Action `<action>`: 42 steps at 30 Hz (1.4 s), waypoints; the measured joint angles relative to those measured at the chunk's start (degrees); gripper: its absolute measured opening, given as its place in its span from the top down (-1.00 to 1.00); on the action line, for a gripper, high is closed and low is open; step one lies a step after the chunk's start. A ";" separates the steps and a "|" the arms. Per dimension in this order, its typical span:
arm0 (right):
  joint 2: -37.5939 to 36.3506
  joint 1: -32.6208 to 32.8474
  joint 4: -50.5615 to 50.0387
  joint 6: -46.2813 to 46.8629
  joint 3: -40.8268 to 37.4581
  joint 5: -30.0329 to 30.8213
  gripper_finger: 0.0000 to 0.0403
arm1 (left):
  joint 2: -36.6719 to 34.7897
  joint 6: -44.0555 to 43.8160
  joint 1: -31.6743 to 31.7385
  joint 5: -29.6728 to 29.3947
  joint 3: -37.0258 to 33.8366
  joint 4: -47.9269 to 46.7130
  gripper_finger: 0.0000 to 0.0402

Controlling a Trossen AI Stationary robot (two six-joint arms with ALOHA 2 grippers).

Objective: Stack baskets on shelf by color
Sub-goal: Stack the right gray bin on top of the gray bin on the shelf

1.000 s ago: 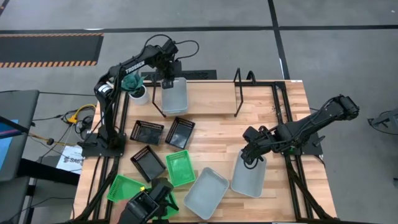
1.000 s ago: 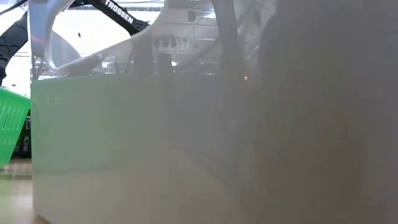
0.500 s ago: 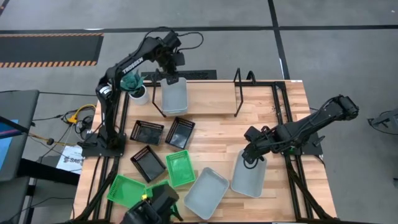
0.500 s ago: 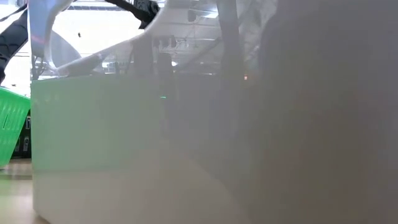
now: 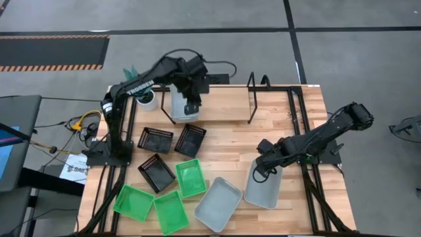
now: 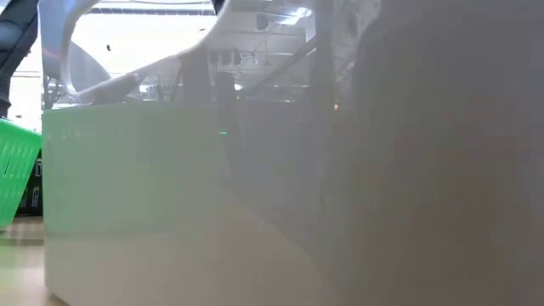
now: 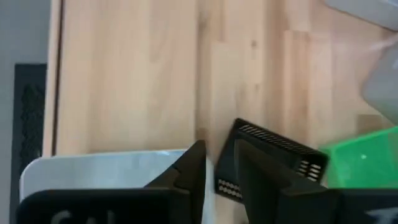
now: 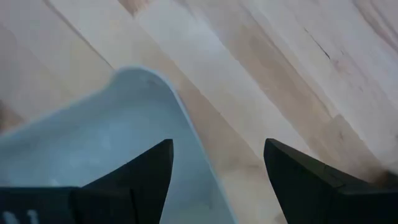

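Note:
The second grey basket (image 5: 264,191) is out of my left gripper's reach. My right gripper should move it next to the black baskets (image 5: 230,153) so my left gripper can shelve it.
A pale grey basket (image 5: 183,100) sits on the shelf (image 5: 223,99) at its left end, between the black wire loops. My left gripper (image 5: 193,105) (image 7: 219,171) hangs over that basket's right near corner (image 7: 180,158), fingers a narrow gap apart. My right gripper (image 5: 262,170) (image 8: 217,168) is open over the far end of a second grey basket (image 5: 263,187) (image 8: 112,137) lying on the table, with one finger over its inside and one outside. A third grey basket (image 5: 218,203), three green ones (image 5: 191,178) (image 5: 170,212) (image 5: 133,202) and three black ones (image 5: 156,139) (image 5: 191,139) (image 5: 156,172) lie on the table. My left gripper stands at the right near corner of the grey basket on the shelf, but I cannot tell whether its fingers touch the rim. My right gripper touches nothing that I can see.
A white plant pot (image 5: 146,99) stands at the table's far left corner, beside the shelf. The shelf's right part is bare wood. In the low view a pale basket wall (image 6: 255,195) fills nearly everything, with a green basket (image 6: 17,174) at the left.
My left gripper has swung from the shelf basket's far end toward the table's right and near edge, to its right near corner; the basket has stayed put. My right gripper has shifted slightly toward the near edge. A dark object over the green baskets at the near edge has gone.

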 joint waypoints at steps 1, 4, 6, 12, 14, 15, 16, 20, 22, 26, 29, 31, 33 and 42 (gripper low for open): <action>0.55 0.09 0.16 -0.88 -0.01 -0.54 -0.37 | -0.30 -0.20 -0.99 -0.21 0.00 0.08 0.66; 2.16 0.11 0.85 -3.12 0.03 -2.01 -0.37 | -1.16 -0.92 -3.14 -0.26 -0.01 0.20 0.63; 3.81 0.11 0.05 -4.50 0.03 -2.69 -0.37 | -2.04 -1.05 -3.87 -0.26 -0.02 0.15 0.58; 9.71 -1.70 -0.74 -7.82 0.03 -2.75 -0.26 | -4.45 -3.56 -4.06 -0.35 -0.02 -1.06 0.34; 11.29 -2.99 -0.13 -10.26 0.03 -2.91 -0.11 | -5.22 -4.04 -4.05 -0.44 -0.02 -1.73 0.27; 11.89 -3.73 0.11 -11.34 0.03 -3.01 -0.01 | -5.61 -4.35 -4.05 -0.49 -0.02 -2.15 0.24; 12.15 -4.50 0.27 -12.31 0.03 -3.29 0.10 | -5.86 -4.65 -4.05 -0.49 -0.02 -2.55 0.22; 11.92 -8.32 0.46 -16.46 0.03 -3.25 0.64 | -7.07 -5.74 -4.05 -0.53 -0.02 -3.96 0.18; 10.78 -10.73 0.51 -18.24 0.09 -2.49 0.88 | -7.56 -5.87 -4.07 -0.54 -0.02 -4.24 0.18; 8.17 -16.72 1.65 -23.48 1.06 -1.18 0.89 | -8.17 -6.20 -4.07 -1.12 -0.02 -4.74 0.18; 7.43 -20.89 3.52 -26.95 2.91 -0.77 0.92 | -8.26 -6.22 -4.08 -1.13 -0.04 -4.94 0.18; 7.52 -23.38 5.24 -28.77 4.12 -0.63 0.96 | -8.32 -6.22 -4.08 -1.13 -0.04 -4.73 0.18; 8.23 -25.39 8.09 -31.10 5.60 -0.67 0.96 | -8.32 -6.22 -4.08 -1.13 -0.04 -4.31 0.18; 15.65 -27.96 15.53 -38.08 11.29 -1.45 0.90 | -8.32 -1.50 -6.88 2.32 -0.04 -0.76 0.18</action>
